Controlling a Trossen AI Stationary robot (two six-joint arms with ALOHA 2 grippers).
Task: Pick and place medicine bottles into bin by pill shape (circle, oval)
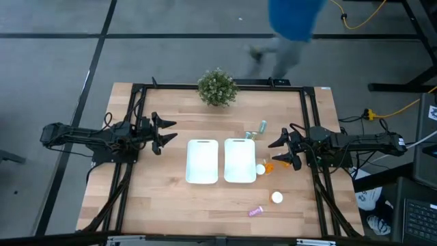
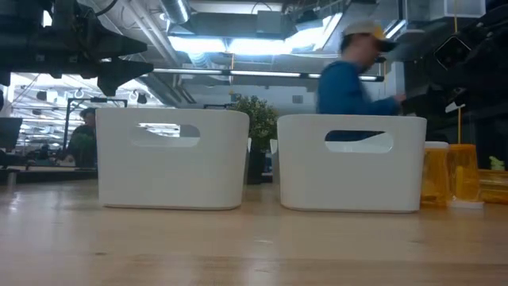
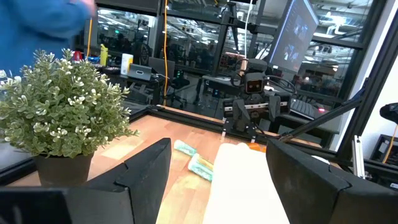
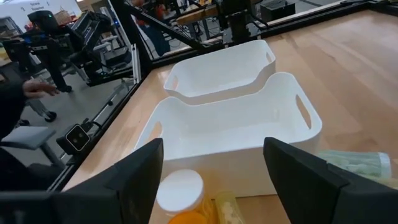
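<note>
My right gripper is pointing level at the nearer white bin [image 4: 230,124], above the lying orange bottle [image 2: 494,187], so I should pull back and tip down toward that bottle.
Two white bins [image 1: 202,161] [image 1: 240,160] stand side by side mid-table. Two pale teal bottles [image 1: 261,127] [image 1: 250,136] lie just beyond the right bin. Three orange bottles are right of that bin; another with a white cap [image 1: 276,197] and a pink one [image 1: 255,211] are nearer the front. My right gripper [image 1: 275,153] is open above the orange bottles [image 4: 180,194], touching nothing. My left gripper [image 1: 171,132] is open, left of the bins.
A small potted plant [image 1: 218,87] stands at the table's far edge. A person in blue [image 1: 290,27] moves behind the table. Black frame rails [image 1: 311,130] run along the table's sides. Bare wood lies in front of the bins.
</note>
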